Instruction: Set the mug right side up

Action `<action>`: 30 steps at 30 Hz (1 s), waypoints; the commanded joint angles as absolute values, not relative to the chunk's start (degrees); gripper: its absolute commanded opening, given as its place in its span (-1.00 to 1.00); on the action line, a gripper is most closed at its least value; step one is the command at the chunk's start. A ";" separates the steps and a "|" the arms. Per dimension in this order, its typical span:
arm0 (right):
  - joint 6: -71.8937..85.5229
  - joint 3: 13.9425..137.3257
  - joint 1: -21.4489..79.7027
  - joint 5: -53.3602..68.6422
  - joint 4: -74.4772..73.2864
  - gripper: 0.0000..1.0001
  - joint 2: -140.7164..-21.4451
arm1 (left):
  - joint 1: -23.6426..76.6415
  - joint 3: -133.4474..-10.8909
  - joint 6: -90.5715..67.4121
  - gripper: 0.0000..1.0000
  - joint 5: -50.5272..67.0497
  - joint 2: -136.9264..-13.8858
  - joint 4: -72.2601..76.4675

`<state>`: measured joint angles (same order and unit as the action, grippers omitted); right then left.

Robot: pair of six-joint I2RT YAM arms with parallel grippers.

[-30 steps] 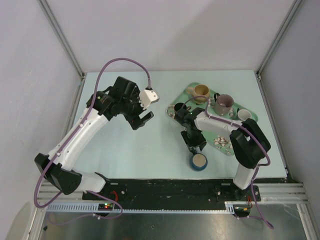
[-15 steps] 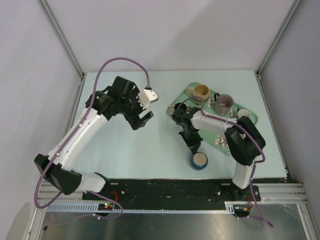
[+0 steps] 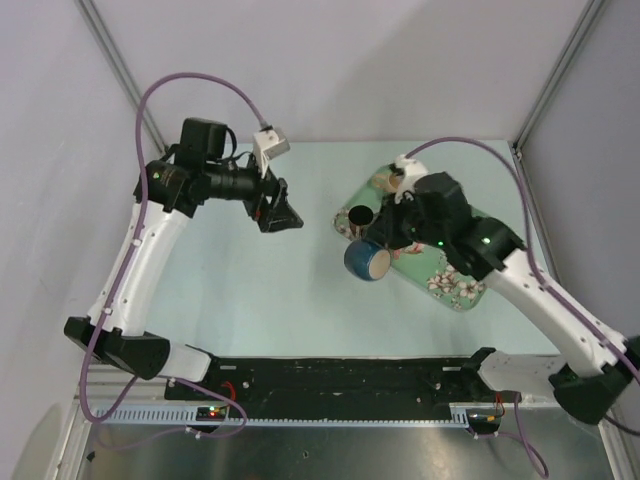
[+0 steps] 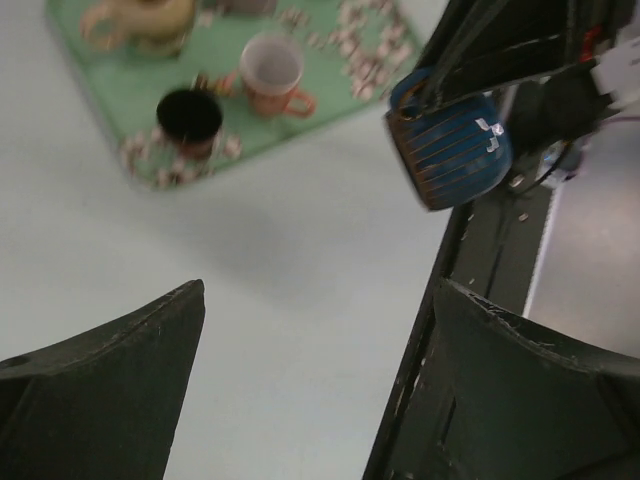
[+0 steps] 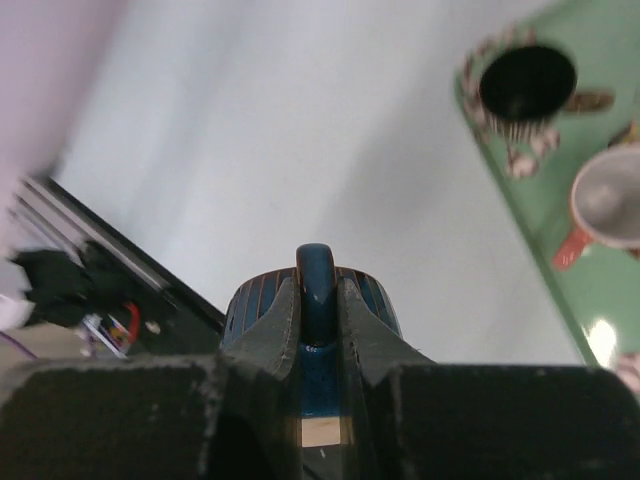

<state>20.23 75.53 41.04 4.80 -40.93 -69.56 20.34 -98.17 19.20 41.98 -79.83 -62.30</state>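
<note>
The mug's pale base (image 3: 379, 264) can be seen from above, so the blue mug (image 3: 366, 260) will bring up a hidden, empty opening when the robot's left gripper turns it.
My right gripper (image 3: 383, 247) is shut on the handle of a dark blue, orange-striped mug (image 3: 364, 260) and holds it in the air, tipped on its side, over the table beside the tray's near-left edge. The right wrist view shows the fingers (image 5: 280, 320) clamped on the blue handle (image 5: 320, 285). The blue mug also shows in the left wrist view (image 4: 450, 140). A tan mug (image 4: 145, 15) stands on the green tray (image 4: 110, 90); the right arm mostly hides it from above. My left gripper (image 3: 283, 212) is open and empty, left of the tray.
The floral green tray (image 3: 445, 275) holds a black mug (image 3: 360, 216), also seen from the right wrist (image 5: 527, 82), and a pale cup with a red handle (image 4: 270, 68). The black rail (image 3: 330, 375) runs along the near edge.
The right arm has taken the blue mug off the table near the front edge, raised it and tipped it sideways. The left arm has swung back and to the left.
</note>
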 commanded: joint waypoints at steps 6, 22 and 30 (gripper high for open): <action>24.99 75.85 38.67 4.90 -16.00 -1.00 -58.56 | 24.71 -113.71 19.51 0.99 55.24 -84.55 -61.43; 31.60 75.08 27.49 19.76 -1.63 -1.00 -51.05 | 35.39 -126.82 17.83 0.84 55.94 -91.57 -59.95; 34.25 75.12 27.47 21.75 4.59 -1.00 -52.77 | 37.58 -133.88 15.06 0.80 59.40 -95.99 -58.24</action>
